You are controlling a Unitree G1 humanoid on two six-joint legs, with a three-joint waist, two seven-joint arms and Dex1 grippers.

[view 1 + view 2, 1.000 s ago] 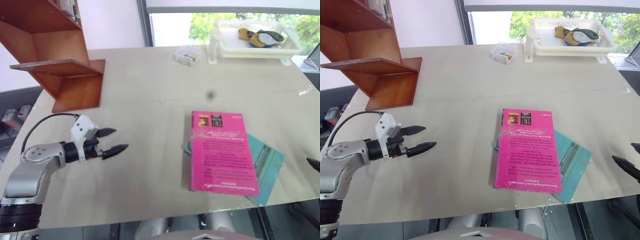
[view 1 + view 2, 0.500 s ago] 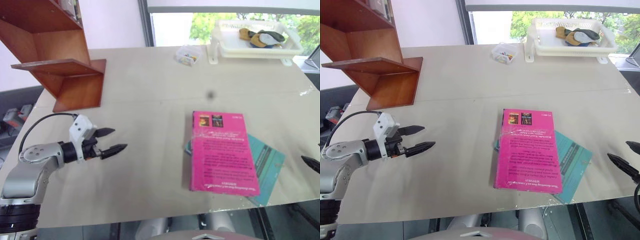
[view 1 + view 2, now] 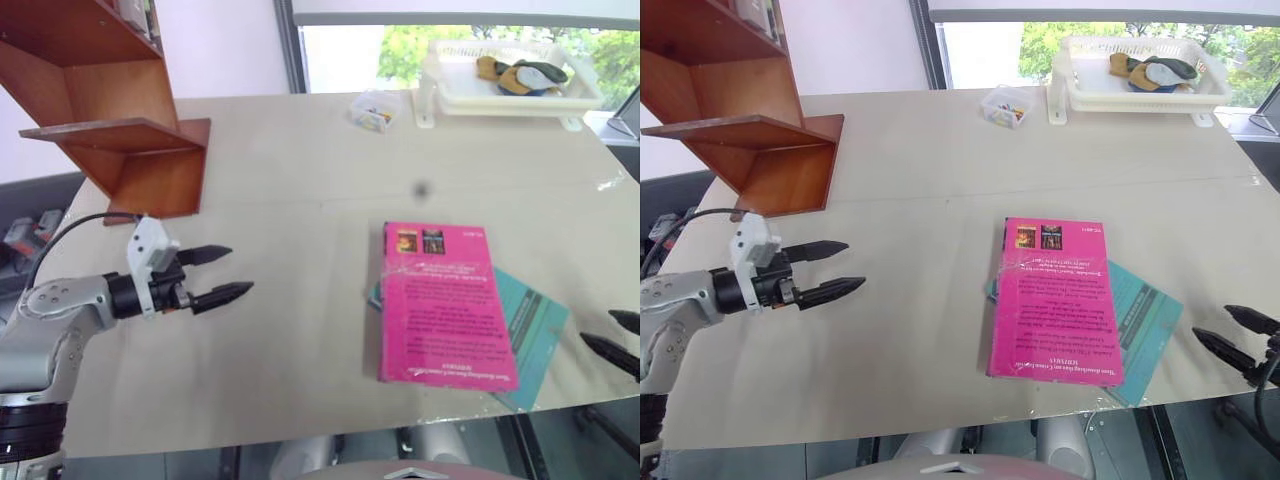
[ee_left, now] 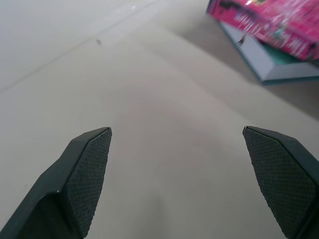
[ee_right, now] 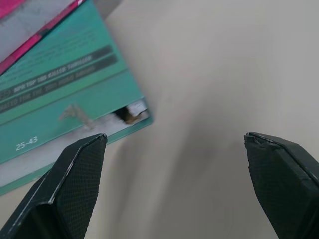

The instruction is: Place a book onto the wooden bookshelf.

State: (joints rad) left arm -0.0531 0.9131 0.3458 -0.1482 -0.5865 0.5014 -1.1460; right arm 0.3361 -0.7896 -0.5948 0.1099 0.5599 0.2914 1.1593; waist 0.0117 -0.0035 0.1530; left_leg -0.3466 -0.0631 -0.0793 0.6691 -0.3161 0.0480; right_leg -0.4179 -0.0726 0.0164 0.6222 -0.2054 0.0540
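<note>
The pink book's lettered spine (image 4: 268, 28) is turned toward my left gripper, so the pink book will stay closed with its pages together when I pick it up by that spine.
The pink book (image 3: 445, 305) lies flat on the right half of the table, on top of a teal book (image 3: 535, 325) whose corner sticks out to the right. The wooden bookshelf (image 3: 110, 110) stands at the far left corner. My left gripper (image 3: 240, 270) hovers open over the left part of the table, in front of the shelf, pointing towards the book and holding nothing. My right gripper (image 3: 600, 328) is open at the right edge, just right of the teal book's corner. The right wrist view shows that teal book (image 5: 55, 99) close ahead, to the left beyond the open fingers (image 5: 75, 179).
A white basket (image 3: 520, 95) with cloth items stands at the far right by the window. Beside it sits a small clear box (image 3: 375, 108). The table's front edge (image 3: 300, 435) runs just below the books. Bare tabletop lies between my left gripper and the books.
My right gripper has come further in from the right edge, towards the teal book's corner. My left gripper has risen slightly. Neither book has moved.
</note>
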